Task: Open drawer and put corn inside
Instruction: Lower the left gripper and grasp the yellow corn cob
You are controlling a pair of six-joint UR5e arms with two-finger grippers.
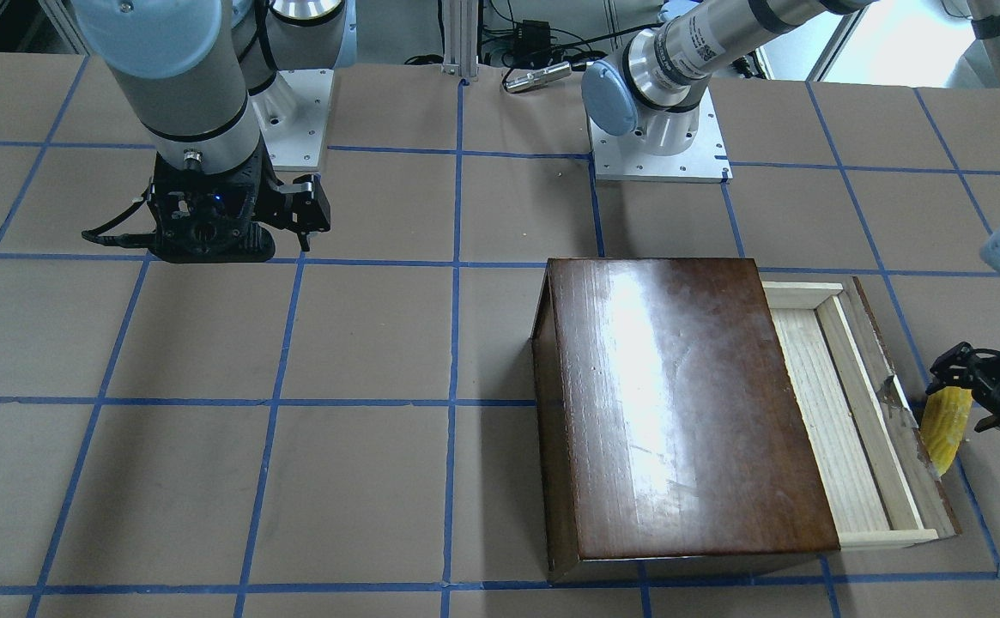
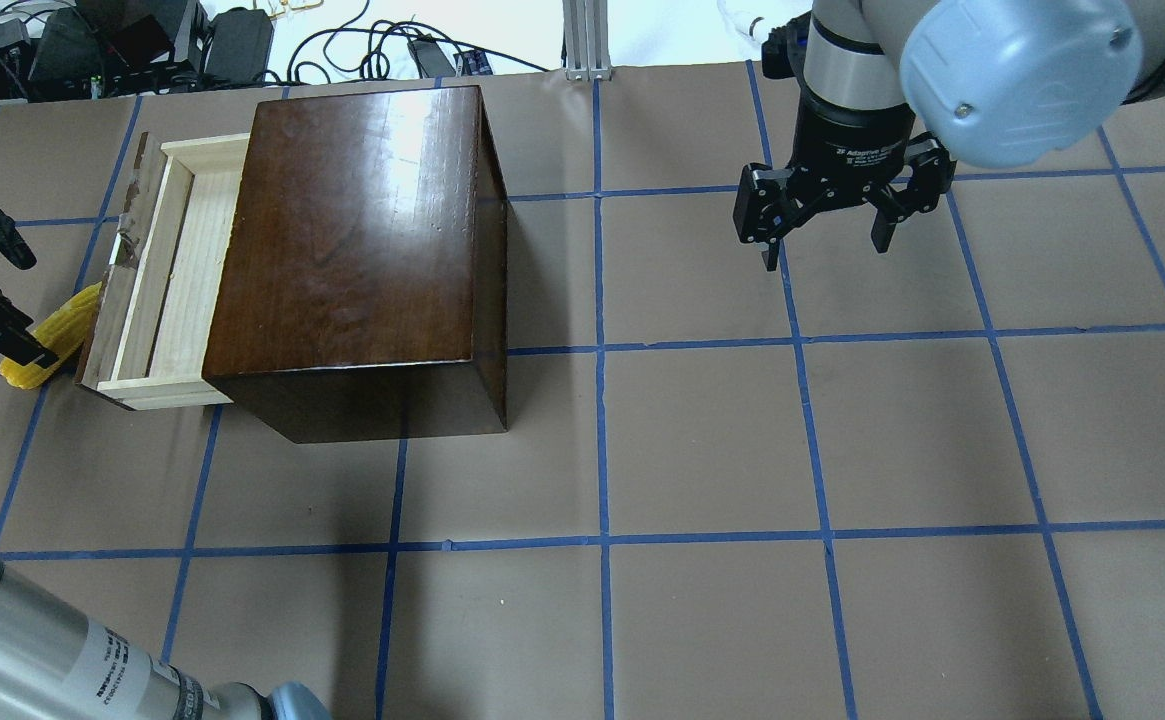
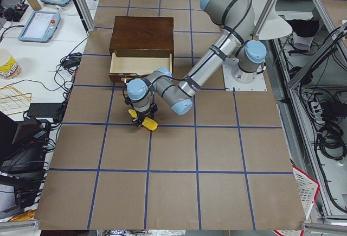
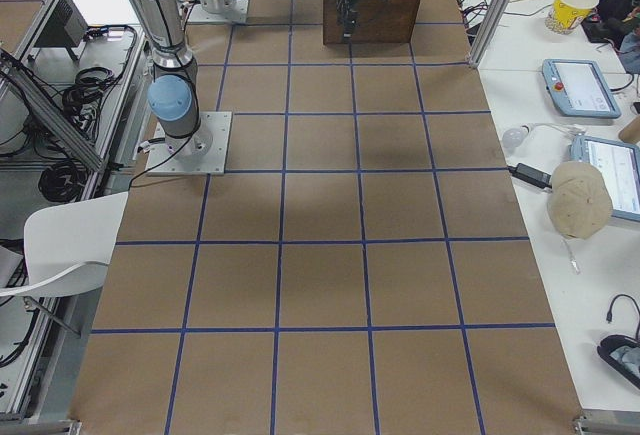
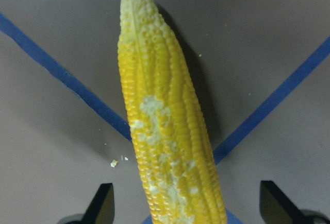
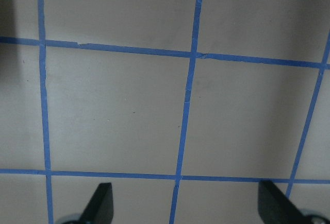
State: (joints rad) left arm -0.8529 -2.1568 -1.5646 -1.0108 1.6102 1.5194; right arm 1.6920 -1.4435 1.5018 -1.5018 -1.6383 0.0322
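My left gripper will squash the yellow corn narrow at its thick end [image 5: 183, 195] when I lift it, because pale patches [image 5: 152, 115] show through the corn's worn skin.
The yellow corn [image 5: 165, 131] lies on the table beside the drawer's dark front panel [image 2: 107, 290], pale tip pointing away from my wrist. My left gripper [image 5: 188, 208] is open and low over the corn's thick end, one finger on each side, not closed on it. It also shows in the overhead view [image 2: 32, 308], with the corn [image 2: 50, 342] under it. The drawer [image 2: 170, 270] is pulled out of the glossy dark-brown box [image 2: 362, 230], and its pale tray is empty. My right gripper [image 2: 827, 235] is open and empty, hovering far from the box.
The table is brown paper with a grid of blue tape lines [image 2: 602, 350]. The arm bases [image 1: 658, 146] stand at the robot's edge. Cables and gear [image 2: 142, 40] lie past the far edge, behind the box.
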